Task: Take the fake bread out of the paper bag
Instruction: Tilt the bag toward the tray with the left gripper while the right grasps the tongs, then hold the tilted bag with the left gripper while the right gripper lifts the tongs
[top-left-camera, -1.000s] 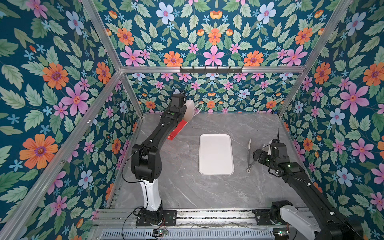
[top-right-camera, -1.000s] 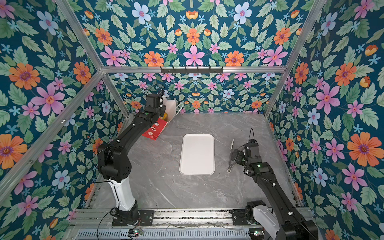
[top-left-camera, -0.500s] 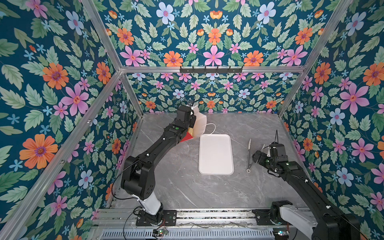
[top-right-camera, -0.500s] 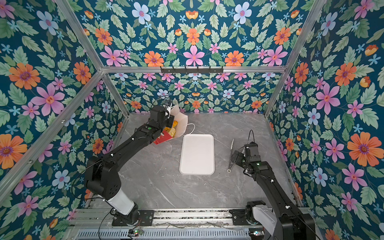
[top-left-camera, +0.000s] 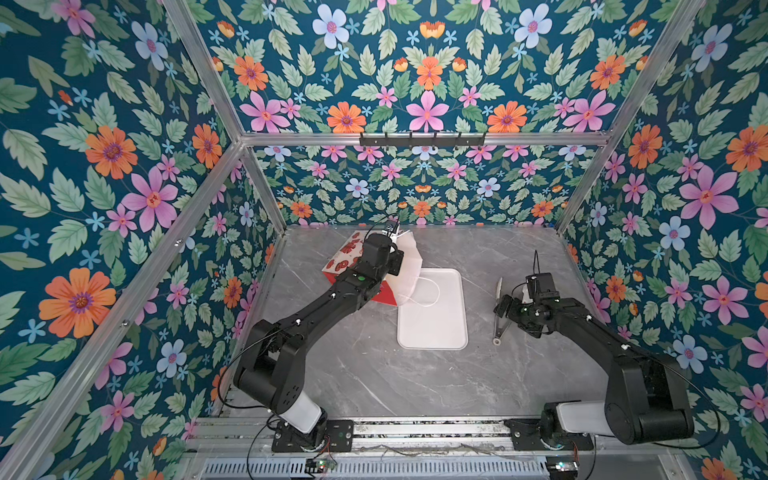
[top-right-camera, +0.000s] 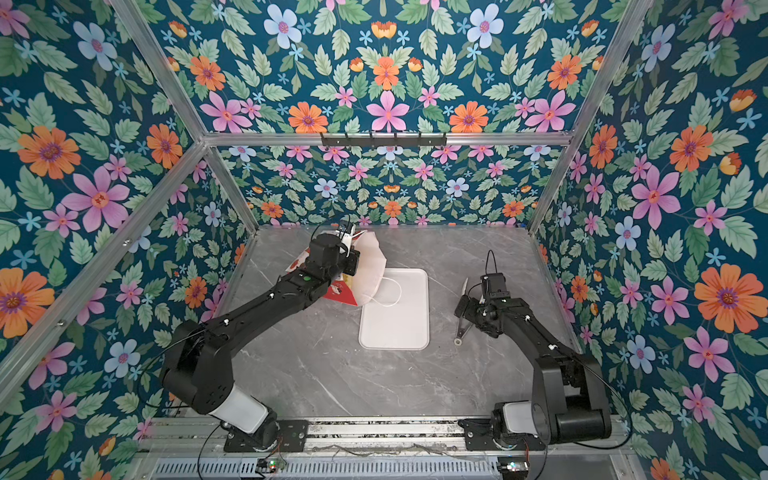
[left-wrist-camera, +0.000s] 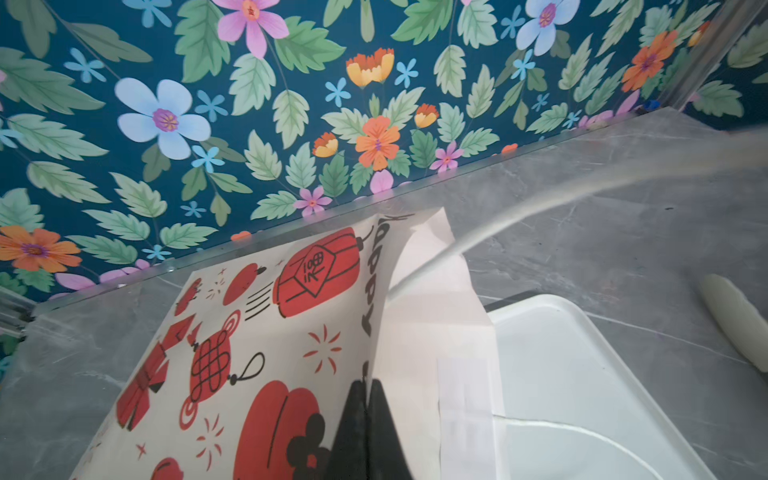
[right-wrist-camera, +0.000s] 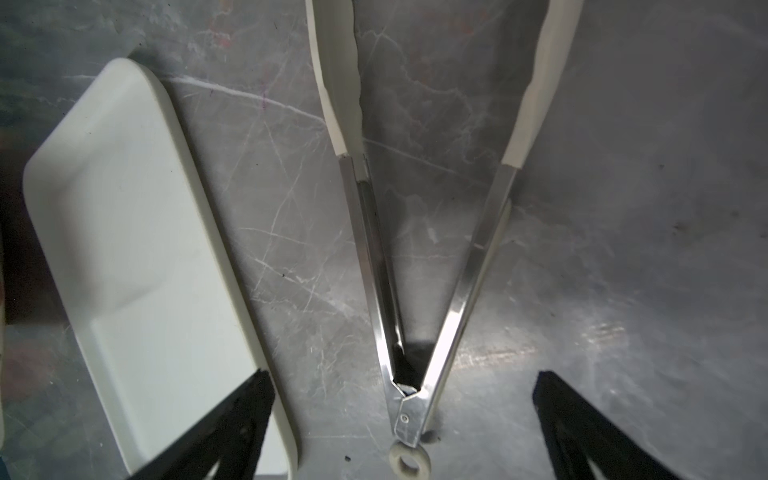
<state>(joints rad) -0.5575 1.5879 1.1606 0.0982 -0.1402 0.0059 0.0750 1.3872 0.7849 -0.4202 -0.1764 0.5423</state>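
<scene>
I should pull the bag closer with my left gripper while my right gripper takes the tongs (top-left-camera: 497, 325), because the paper bag's opening (top-left-camera: 409, 260) is back past the tray's far corner.
The paper bag (top-left-camera: 348, 258), white with red lantern prints and a white lining (top-right-camera: 368, 266), hangs tilted at the back left, its mouth toward the white tray (top-left-camera: 432, 328). My left gripper (top-left-camera: 392, 249) is shut on the rim of the bag's mouth; the left wrist view shows the black fingers (left-wrist-camera: 365, 399) pinching the paper (left-wrist-camera: 249, 353). One cord handle (top-left-camera: 428, 291) droops over the tray. A small yellowish patch at the mouth (top-right-camera: 348, 282) may be fake bread; the rest is hidden inside. My right gripper (top-left-camera: 505, 309) stands open over the table (right-wrist-camera: 405, 415), holding nothing.
Metal tongs (top-left-camera: 498, 316) with white tips lie spread on the grey table right of the tray, their hinge (right-wrist-camera: 405, 411) between my right fingers. The tray (right-wrist-camera: 124, 208) holds nothing but the cord. Floral walls close in the back and both sides.
The left arm has carried the bag from the back-left corner toward the tray and tipped its mouth over the tray's far corner. The right arm has bent its elbow and shifted its gripper a little left, over the tongs.
</scene>
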